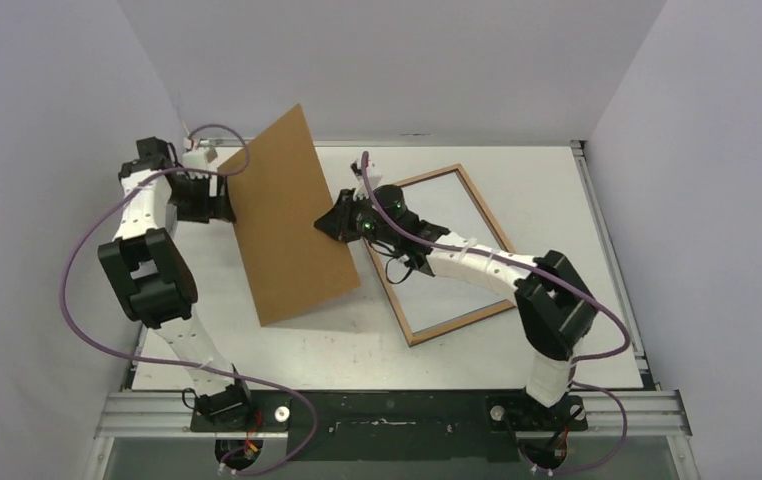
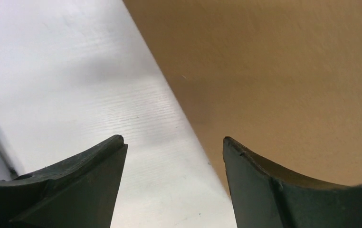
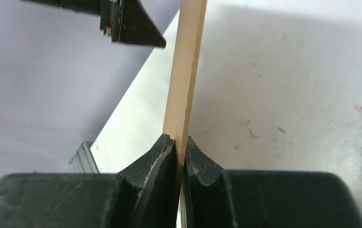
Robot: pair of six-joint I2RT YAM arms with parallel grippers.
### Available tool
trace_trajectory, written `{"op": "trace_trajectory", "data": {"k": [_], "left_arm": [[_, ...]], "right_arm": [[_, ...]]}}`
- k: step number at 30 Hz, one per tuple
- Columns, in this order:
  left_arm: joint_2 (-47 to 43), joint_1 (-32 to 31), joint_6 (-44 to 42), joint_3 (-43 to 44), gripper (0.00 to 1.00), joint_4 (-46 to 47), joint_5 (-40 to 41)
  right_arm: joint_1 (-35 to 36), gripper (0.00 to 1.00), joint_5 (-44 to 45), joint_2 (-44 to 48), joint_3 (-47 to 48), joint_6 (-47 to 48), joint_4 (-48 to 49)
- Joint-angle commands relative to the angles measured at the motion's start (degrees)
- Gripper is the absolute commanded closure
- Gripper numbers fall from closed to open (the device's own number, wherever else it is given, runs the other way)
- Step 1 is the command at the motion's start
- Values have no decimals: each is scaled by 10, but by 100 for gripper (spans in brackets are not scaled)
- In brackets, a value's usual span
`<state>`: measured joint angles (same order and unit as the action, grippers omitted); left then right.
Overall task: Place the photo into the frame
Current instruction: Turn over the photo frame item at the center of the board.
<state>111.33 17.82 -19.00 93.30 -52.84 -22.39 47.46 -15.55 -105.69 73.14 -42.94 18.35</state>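
The backing board's plain side [image 1: 282, 240] faces up, so the robot's right gripper should swing the board's held edge [image 1: 322, 180] toward the left gripper to flip the board over.
A plain brown backing board [image 1: 292, 215] stands tilted on edge over the middle of the table. My right gripper [image 1: 335, 222] is shut on its right edge, and the thin edge [image 3: 185, 71] rises from between the closed jaws [image 3: 179, 140]. My left gripper [image 1: 225, 193] is open at the board's left edge. In the left wrist view the board [image 2: 288, 71] fills the right side, and its edge runs in front of the gap [image 2: 173, 141]. The frame [image 1: 457, 325] lies flat on the right, glass showing inside its wooden border, under the right arm. The photo is not in view.
White walls close in the table on the left, back and right. A metal rail [image 1: 397, 410] carrying both arm bases runs along the near edge. Purple cables [image 1: 72, 270] loop beside the left arm. The left gripper's finger [image 3: 136, 31] shows at the top of the right wrist view.
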Motion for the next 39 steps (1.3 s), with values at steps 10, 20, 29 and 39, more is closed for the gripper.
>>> {"op": "trace_trajectory", "data": {"k": [10,20,29,39], "left_arm": [[-97,62,96,277,11,-152,-156],[-108,78,172,370,4,-185,-208],[-238,6,281,259,4,-54,-302],[-424,-105,532,46,4,279,-289]], "right_arm": [[-24,95,14,209,77,330,-135],[13,95,144,284,88,437,-140],[145,95,479,175,192,609,-106],[234,95,658,86,173,800,128]]}}
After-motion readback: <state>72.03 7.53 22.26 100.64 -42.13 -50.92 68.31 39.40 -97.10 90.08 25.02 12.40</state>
